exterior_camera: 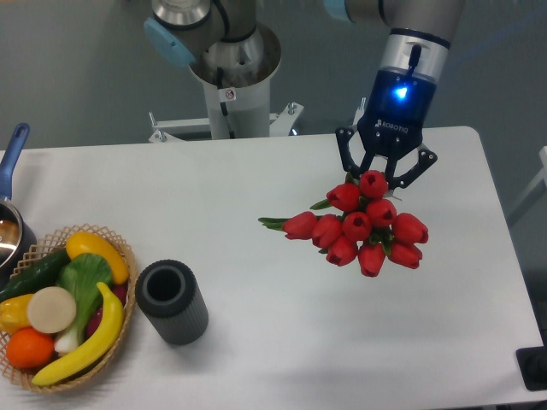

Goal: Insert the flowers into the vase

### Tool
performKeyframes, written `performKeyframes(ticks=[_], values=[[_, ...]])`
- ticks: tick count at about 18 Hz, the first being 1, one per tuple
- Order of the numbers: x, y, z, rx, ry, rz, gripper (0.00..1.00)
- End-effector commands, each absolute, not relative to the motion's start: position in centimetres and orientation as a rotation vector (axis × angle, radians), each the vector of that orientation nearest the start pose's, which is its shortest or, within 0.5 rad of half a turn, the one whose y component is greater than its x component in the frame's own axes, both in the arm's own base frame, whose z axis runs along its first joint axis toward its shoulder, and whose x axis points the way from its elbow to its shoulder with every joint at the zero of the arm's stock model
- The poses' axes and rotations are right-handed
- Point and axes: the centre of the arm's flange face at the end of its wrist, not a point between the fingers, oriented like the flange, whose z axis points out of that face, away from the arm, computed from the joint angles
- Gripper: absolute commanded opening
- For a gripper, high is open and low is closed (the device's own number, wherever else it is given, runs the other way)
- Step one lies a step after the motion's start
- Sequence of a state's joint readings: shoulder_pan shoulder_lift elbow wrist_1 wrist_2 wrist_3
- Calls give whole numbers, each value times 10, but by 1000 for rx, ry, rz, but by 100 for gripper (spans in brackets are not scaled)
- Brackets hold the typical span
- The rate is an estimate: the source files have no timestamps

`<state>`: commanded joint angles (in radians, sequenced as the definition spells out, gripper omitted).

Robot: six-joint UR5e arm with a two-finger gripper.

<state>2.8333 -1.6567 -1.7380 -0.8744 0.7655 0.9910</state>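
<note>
My gripper will bring the flowers [363, 229] along together when it carries them to the vase, because the red flowers are crowded into a tight bunch [356, 226].
The flowers [359, 229], a tight bunch of red tulips with green leaves, are held up above the white table right of centre, with their stems at the gripper, mostly hidden behind the blooms. My gripper [376, 179] hangs right over the far side of the bunch. Its jaws are mostly closed near the topmost tulip, and the fingertips are partly hidden behind the blooms. I cannot tell if they touch it. The dark ribbed vase [173, 301] stands upright at the front left, mouth up and empty, far from the gripper.
A wicker basket [117, 243] with bananas, an orange and vegetables stands just left of the vase. A pot with a blue handle [12, 149] sits at the left edge. The robot base [231, 68] is behind the table.
</note>
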Motion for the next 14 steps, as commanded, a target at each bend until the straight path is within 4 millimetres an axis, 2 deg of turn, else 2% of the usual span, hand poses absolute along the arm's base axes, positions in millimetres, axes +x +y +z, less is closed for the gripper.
performKeyframes(ticks=[2, 7, 14], values=[[-446, 359, 469, -2245, -86, 46, 31], [-454, 364, 485, -2229, -142, 40, 31], [-453, 366, 485, -2231, -137, 43, 31]])
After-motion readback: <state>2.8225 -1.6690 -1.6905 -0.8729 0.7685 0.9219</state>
